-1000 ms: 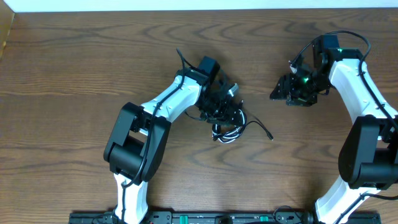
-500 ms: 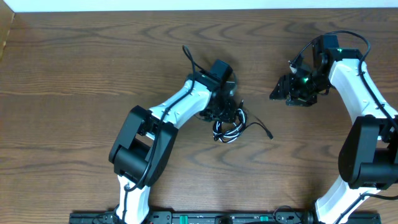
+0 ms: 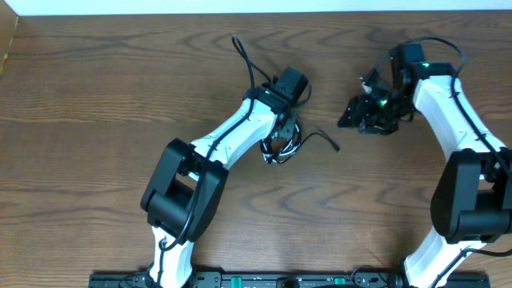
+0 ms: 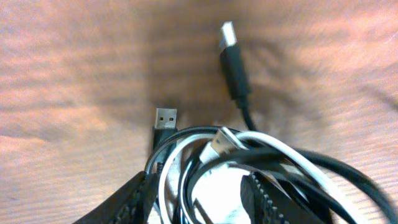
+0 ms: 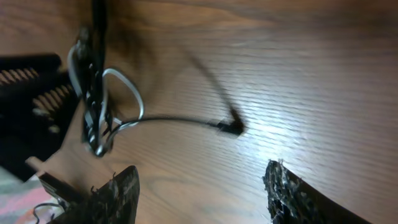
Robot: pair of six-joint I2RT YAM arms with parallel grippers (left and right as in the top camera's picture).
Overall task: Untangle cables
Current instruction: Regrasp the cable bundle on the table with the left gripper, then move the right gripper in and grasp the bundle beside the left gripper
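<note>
My gripper will draw the tangle (image 4: 205,163) out into a narrow bundle, still wound together, when it pulls, because black and white loops cross (image 4: 249,142) over each other.
The cables (image 3: 282,149) are a small tangle of black and white loops near the middle of the table. My left gripper (image 3: 282,132) is shut on them from above. A black tail ending in a plug (image 3: 336,148) trails to the right. In the left wrist view the loops (image 4: 249,146) pass between the jaws of my left gripper (image 4: 199,202), with two black USB plugs (image 4: 231,46) and a white plug (image 4: 219,143) sticking out ahead. My right gripper (image 3: 349,120) hovers open to the right of the tangle with nothing in it. Its wrist view shows the bundle (image 5: 93,106) hanging from the left fingers (image 5: 34,81).
The brown wooden table (image 3: 96,96) stretches out on every side of the tangle. A pale edge (image 3: 240,6) runs along the far side. Both arms' white links and their thick black cables stand over the table at left and right.
My left gripper has moved toward the far side and slightly left, carrying the tangle with it; the black tail followed. My right gripper has shifted a little left.
</note>
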